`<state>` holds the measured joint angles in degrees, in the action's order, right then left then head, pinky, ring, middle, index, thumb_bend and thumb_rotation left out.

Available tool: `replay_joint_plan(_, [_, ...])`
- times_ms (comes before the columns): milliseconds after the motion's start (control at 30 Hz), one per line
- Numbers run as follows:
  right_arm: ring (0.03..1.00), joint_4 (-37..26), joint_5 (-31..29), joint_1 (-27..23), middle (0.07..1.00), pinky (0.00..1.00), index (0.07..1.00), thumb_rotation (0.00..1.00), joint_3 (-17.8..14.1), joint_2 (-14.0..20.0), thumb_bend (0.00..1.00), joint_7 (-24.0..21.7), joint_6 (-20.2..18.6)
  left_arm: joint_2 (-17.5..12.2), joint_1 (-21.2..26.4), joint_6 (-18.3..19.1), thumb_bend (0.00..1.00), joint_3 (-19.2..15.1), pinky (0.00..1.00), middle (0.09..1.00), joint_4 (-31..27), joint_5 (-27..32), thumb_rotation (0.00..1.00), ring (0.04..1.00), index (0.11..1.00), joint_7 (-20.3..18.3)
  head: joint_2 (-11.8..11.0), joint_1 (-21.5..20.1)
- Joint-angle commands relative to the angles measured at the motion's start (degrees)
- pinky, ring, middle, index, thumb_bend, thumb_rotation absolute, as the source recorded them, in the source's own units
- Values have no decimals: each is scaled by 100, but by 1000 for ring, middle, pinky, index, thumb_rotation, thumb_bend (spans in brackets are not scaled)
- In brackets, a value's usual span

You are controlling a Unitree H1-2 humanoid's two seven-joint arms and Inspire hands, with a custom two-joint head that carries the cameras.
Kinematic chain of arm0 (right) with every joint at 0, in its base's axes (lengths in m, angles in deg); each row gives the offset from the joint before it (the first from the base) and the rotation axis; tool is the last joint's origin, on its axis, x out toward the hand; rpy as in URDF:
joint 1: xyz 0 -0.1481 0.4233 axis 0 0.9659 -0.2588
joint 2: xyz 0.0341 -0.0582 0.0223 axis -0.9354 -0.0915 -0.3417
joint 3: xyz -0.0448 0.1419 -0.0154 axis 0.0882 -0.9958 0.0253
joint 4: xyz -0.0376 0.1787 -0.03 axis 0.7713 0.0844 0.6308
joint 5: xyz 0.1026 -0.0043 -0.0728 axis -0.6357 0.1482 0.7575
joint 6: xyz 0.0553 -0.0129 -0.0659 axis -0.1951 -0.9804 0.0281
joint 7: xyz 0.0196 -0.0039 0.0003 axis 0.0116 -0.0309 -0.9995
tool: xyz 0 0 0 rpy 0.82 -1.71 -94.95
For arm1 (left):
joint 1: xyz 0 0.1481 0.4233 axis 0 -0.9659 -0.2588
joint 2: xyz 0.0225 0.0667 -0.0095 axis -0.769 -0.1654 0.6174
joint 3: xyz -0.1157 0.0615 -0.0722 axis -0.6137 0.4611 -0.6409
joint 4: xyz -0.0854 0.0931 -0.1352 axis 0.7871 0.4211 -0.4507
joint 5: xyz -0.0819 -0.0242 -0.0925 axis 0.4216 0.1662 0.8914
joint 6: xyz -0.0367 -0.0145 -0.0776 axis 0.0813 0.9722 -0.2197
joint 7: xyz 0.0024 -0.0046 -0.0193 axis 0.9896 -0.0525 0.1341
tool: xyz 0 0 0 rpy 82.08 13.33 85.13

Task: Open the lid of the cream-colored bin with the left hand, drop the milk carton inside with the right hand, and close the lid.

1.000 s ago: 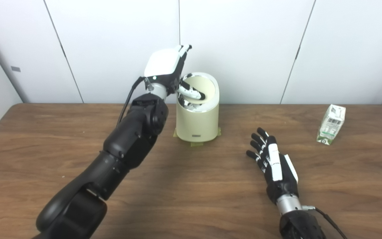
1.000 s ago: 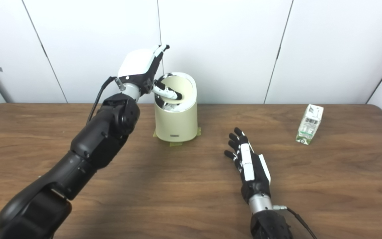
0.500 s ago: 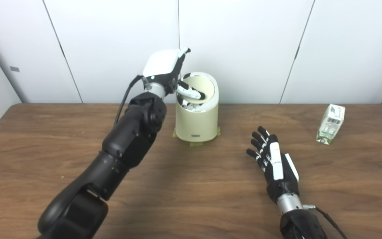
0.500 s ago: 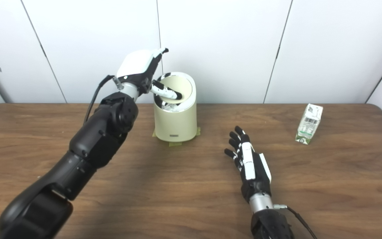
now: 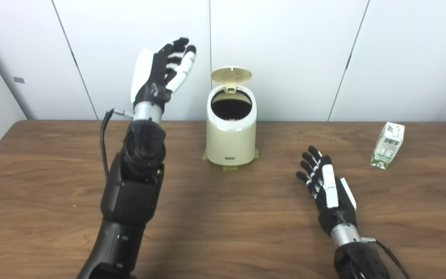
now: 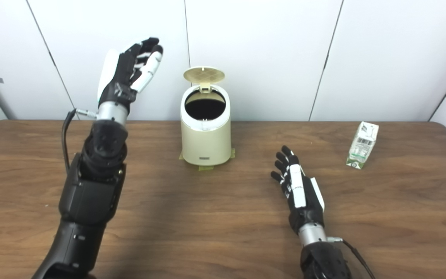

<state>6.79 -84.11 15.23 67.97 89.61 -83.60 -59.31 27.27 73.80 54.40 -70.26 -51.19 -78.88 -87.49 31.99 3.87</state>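
The milk carton point(image 5: 387, 145) is narrower than the bin's dark opening point(image 5: 231, 107), which is deep, so the carton will drop completely out of sight when the robot lets it fall.
The cream-colored bin point(image 5: 230, 141) stands at the back middle of the table with its round lid point(image 5: 231, 74) tipped up and its dark inside showing. My left hand point(image 5: 163, 73) is raised high to the left of the bin, open, fingers up, touching nothing. The milk carton point(image 5: 387, 145) stands upright at the far right of the table. My right hand point(image 5: 326, 192) rests low over the table, open and flat, well to the left of the carton and in front-right of the bin.
Strips of tape point(image 5: 230, 167) mark the bin's base on the wooden table point(image 5: 223, 232). White wall panels point(image 5: 285, 54) close off the back just behind the bin.
My left hand has come off the bin's rim, swung up and to the left and partly closed. The lid now stands fully up. My right hand has edged slightly right.
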Motion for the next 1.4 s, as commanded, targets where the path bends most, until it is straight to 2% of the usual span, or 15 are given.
replay_joint_plan(0, [908, -318, -38, -242, 923, 802, 905, 784, -27, 104, 603, -80, 17, 51, -64, -175, 356, -120, 648, 787, -370, 278, 818, 744, 806, 21, 6, 4])
replay_joint_plan(133, [895, -367, -13, -288, 917, 804, 898, 642, -59, 145, 601, -25, -19, -2, -582, -168, 398, -200, 689, 800, -728, 576, 840, 759, 829, -76, 31, -39])
replay_joint_plan(200, [884, -408, 23, -306, 911, 769, 897, 554, -68, 161, 596, 0, -69, -28, -796, -218, 398, -223, 716, 809, -815, 683, 871, 773, 847, -71, 41, -63])
replay_joint_plan(333, [847, -538, 87, -348, 894, 724, 887, 402, -143, 209, 647, 82, -206, 36, -1334, -203, 415, -329, 746, 835, -1009, 974, 904, 807, 866, -66, 106, -141])
replay_joint_plan(367, [837, -549, 98, -354, 890, 724, 888, 393, -162, 240, 701, 80, -188, 40, -1475, -195, 398, -323, 756, 852, -1083, 1027, 934, 820, 876, -93, 111, -167])
replay_joint_plan(467, [825, -556, 159, -368, 882, 715, 890, 386, -217, 315, 753, 101, -148, 39, -1799, -247, 396, -307, 778, 875, -1230, 1194, 980, 839, 894, -138, 131, -261])
replay_joint_plan(567, [832, -517, 419, -347, 872, 703, 879, 329, -237, 516, 748, 161, -17, 87, -2113, -394, 392, -351, 810, 893, -1308, 1498, 998, 853, 913, -203, 154, -349])
replay_joint_plan(633, [838, -473, 529, -317, 878, 707, 882, 328, -271, 647, 750, 172, 91, 153, -2238, -410, 393, -391, 853, 906, -1349, 1714, 1000, 872, 930, -227, 172, -441])
replay_joint_plan(733, [849, -484, 553, -235, 882, 751, 878, 261, -409, 811, 771, 215, 168, 197, -2411, -406, 430, -359, 879, 917, -1419, 1813, 1000, 892, 932, -236, 210, -583])
replay_joint_plan(867, [826, -805, 795, -87, 859, 799, 864, 242, -495, 987, 817, 282, 122, 172, -2468, -432, 436, -360, 895, 934, -1352, 1931, 1000, 912, 935, -289, 239, -929])
replay_joint_plan(933, [804, -1043, 933, 29, 838, 747, 845, 261, -549, 1102, 836, 300, 58, 163, -2487, -449, 439, -366, 892, 932, -1326, 1999, 998, 911, 932, -296, 249, -1061])
replay_joint_plan(1000, [807, -1241, 959, 127, 842, 738, 841, 263, -663, 1166, 855, 317, -76, 150, -2491, -457, 433, -373, 886, 929, -1311, 2050, 999, 905, 932, -304, 261, -1223])
replay_joint_plan(1100, [795, -1443, 987, 283, 826, 724, 832, 226, -869, 1298, 854, 320, -237, 124, -2508, -460, 420, -370, 877, 920, -1296, 2147, 1000, 895, 933, -358, 289, -1423])
replay_joint_plan(1233, [798, -1508, 908, 465, 829, 723, 841, 203, -1174, 1459, 867, 296, -389, 63, -2554, -419, 441, -357, 898, 929, -1305, 2283, 992, 912, 939, -469, 321, -1585])
replay_joint_plan(1367, [820, -1390, 813, 536, 857, 709, 854, 141, -1378, 1628, 851, 239, -357, -23, -2548, -417, 412, -303, 900, 937, -1261, 2169, 994, 914, 948, -509, 329, -1609])
